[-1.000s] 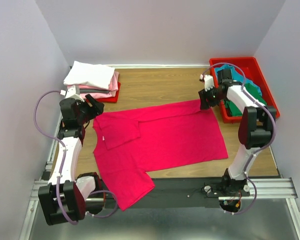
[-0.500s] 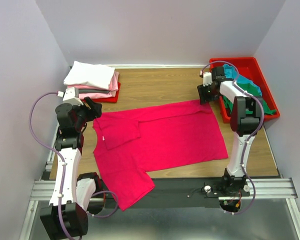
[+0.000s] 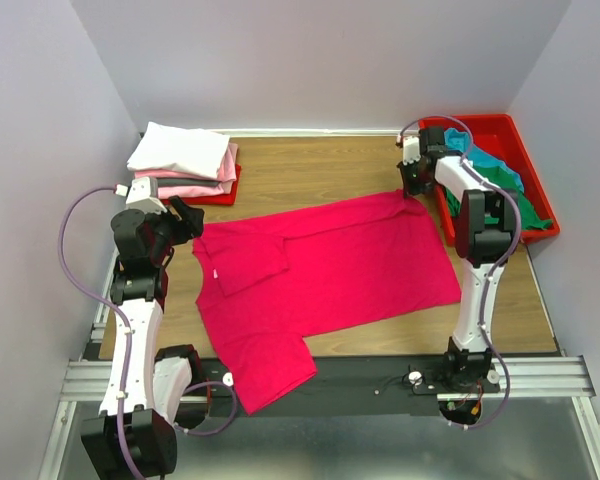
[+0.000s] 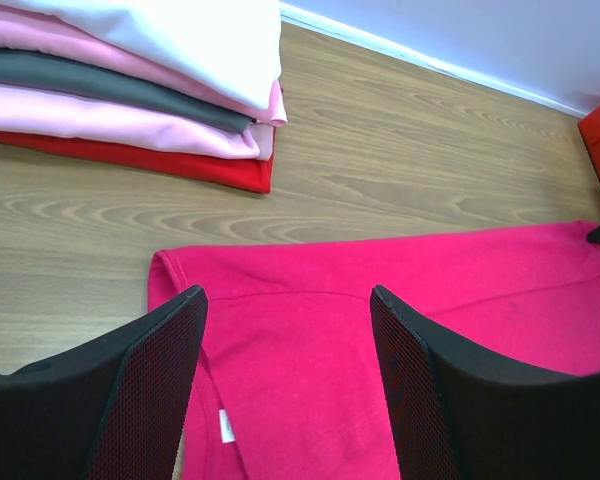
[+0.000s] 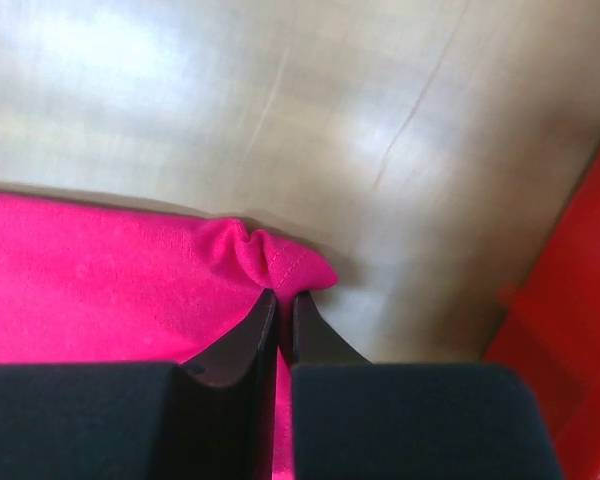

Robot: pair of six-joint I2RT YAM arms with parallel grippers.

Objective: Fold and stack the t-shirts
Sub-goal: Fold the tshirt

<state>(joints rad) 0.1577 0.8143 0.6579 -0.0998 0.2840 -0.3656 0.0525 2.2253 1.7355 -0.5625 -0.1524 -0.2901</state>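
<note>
Next, my left gripper goes for the unfolded sleeve first and takes that sleeve's end (image 3: 295, 381), because the sleeve hangs over the near edge (image 3: 265, 360), away from my right gripper at the far corner.
A crimson-pink t-shirt (image 3: 330, 270) lies spread on the wooden table, one sleeve folded inward and the other hanging over the near edge. My right gripper (image 3: 413, 186) is at its far right corner. In the right wrist view that gripper (image 5: 283, 298) is shut on the bunched corner (image 5: 270, 255) of the cloth. My left gripper (image 3: 185, 222) hovers open over the collar end. In the left wrist view the left gripper (image 4: 288, 300) has only shirt fabric (image 4: 310, 370) and the white neck label (image 4: 225, 425) below it, nothing held.
A stack of folded white, pink and grey t-shirts (image 3: 185, 160) rests on a red tray (image 3: 223, 193) at the back left. A red bin (image 3: 528, 160) at the back right holds teal and green shirts (image 3: 492, 176), close beside the right arm. Walls enclose three sides.
My right gripper moved toward the back wall, settled on the shirt's far right corner and closed on it. The shirt shifted slightly to the right. The left arm barely moved.
</note>
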